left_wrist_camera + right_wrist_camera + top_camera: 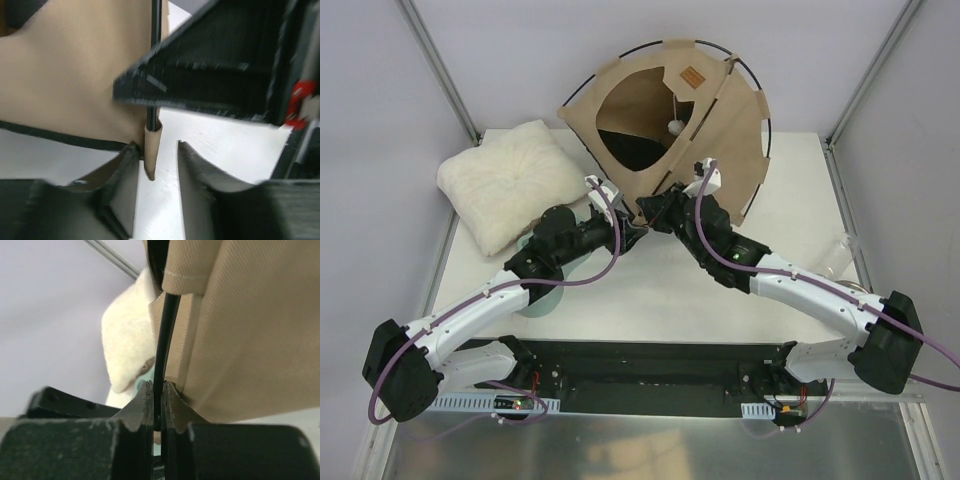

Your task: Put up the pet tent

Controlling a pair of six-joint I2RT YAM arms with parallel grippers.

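The pet tent's opening is angled toward the white cushion, so my right gripper should turn the tent's near bottom corner around until the opening points to the front.
The pet tent stands at the back middle of the table, tan fabric with a black inner panel, a brown label patch and a dangling white ball. Both grippers meet at its near bottom corner. My left gripper is open; its jaws straddle a tan sleeve end with a thin black pole entering it, the left finger touching the fabric. My right gripper is shut on the thin black pole, with tan fabric beside it.
A white fluffy cushion lies at the back left and shows behind the pole in the right wrist view. A teal round object lies under the left arm. A clear plastic item sits near the right edge. Metal frame posts stand at the back corners.
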